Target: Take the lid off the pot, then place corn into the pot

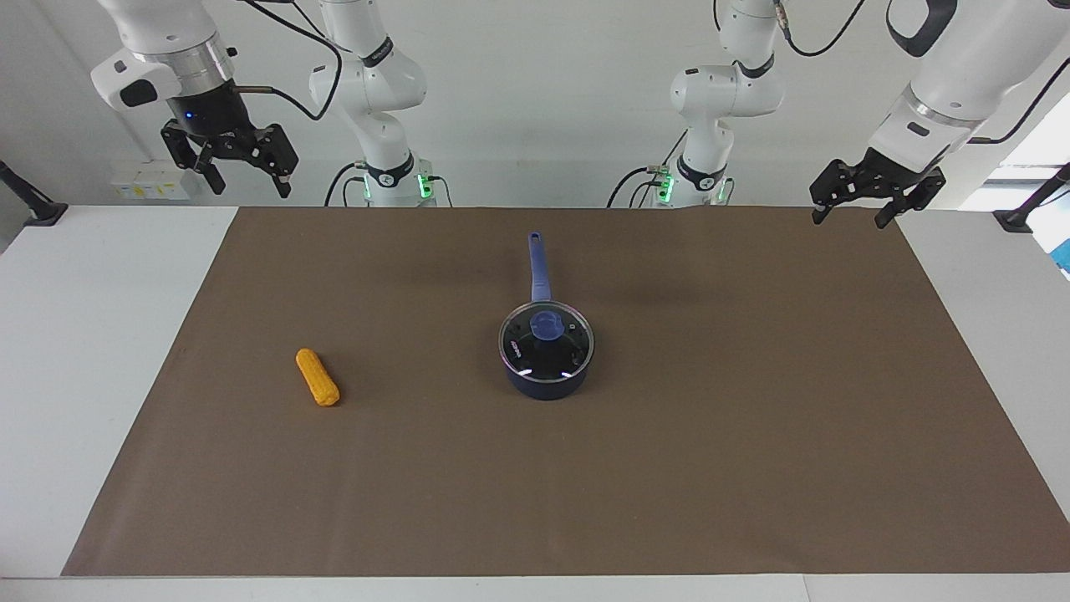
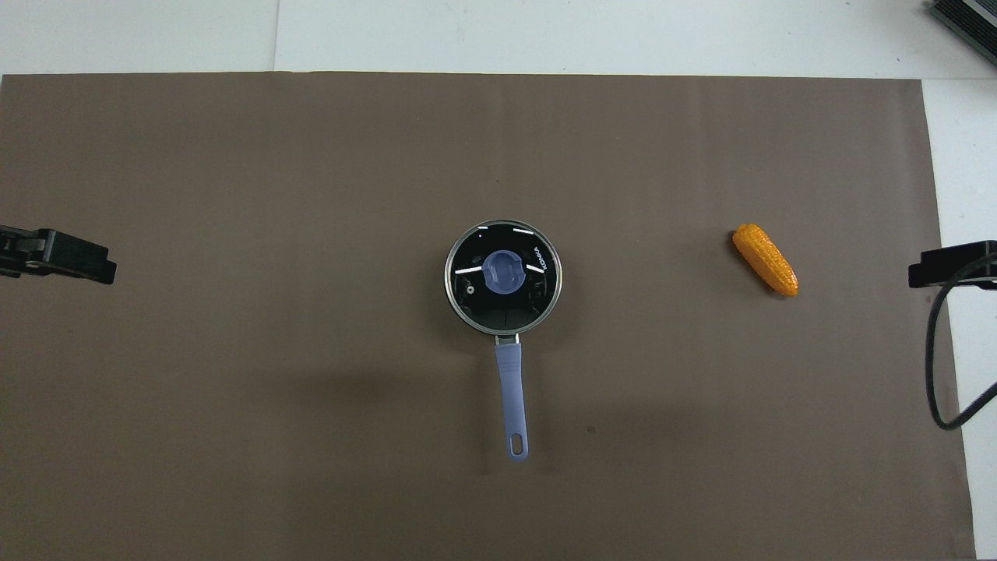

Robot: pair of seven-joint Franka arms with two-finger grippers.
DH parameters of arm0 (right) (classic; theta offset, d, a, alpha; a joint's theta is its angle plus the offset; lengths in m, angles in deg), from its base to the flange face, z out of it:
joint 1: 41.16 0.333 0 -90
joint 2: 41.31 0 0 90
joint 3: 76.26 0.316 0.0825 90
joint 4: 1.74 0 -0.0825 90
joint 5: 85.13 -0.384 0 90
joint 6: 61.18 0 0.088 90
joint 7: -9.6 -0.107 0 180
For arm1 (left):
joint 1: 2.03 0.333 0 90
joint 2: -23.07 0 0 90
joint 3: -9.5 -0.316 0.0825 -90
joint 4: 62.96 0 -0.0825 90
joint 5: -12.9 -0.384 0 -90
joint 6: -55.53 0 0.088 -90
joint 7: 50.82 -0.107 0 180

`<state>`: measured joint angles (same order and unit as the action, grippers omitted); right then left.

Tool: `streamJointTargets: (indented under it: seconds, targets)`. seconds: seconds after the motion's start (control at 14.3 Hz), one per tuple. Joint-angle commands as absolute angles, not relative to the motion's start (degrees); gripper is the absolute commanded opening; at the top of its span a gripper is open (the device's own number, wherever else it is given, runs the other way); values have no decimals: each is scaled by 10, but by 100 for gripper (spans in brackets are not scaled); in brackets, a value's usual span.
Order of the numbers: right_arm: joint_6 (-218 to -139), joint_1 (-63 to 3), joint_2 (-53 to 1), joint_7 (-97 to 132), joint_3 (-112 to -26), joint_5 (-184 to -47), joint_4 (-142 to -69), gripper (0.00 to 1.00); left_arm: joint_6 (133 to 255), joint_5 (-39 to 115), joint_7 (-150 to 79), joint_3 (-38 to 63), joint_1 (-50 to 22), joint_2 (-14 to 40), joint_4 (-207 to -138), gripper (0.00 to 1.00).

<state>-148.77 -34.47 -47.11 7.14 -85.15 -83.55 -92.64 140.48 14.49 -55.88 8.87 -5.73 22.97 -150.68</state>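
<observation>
I should expect to find an empty pot (image 2: 504,277) when I lift the glass lid by its blue knob, because only plain black (image 2: 500,309) shows through the lid.
The dark blue pot (image 1: 543,386) stands mid-mat with its long handle (image 1: 537,266) pointing toward the robots. The glass lid (image 1: 564,353) lies shut on it, its blue knob (image 1: 547,326) at the centre. From overhead the lid (image 2: 473,298) covers the pot's whole mouth. The orange corn (image 1: 318,377) lies on the mat toward the right arm's end, apart from the pot. My right gripper (image 1: 251,186) hangs open and empty, high over the middle of the mat's side edge at the right arm's end. My left gripper (image 1: 849,220) is open and empty over the middle of the mat's side at the left arm's end.
A brown mat (image 1: 719,468) covers most of the white table (image 1: 92,334). A black cable (image 2: 938,374) loops over the table's edge at the right arm's end. Black clamps (image 1: 38,209) sit at the table's corners by the robots.
</observation>
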Motion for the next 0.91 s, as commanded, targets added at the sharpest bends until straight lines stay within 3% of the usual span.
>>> streamJointTargets:
  seconds: [0.0,0.84]
  targets:
    - [-1476,-347,-469,74,-851,-839,-919,100,1428,151,-547,84,-90,236,-1531,100]
    - [-1476,-347,-469,74,-851,-839,-919,100,1613,144,-322,84,-254,205,-1632,100]
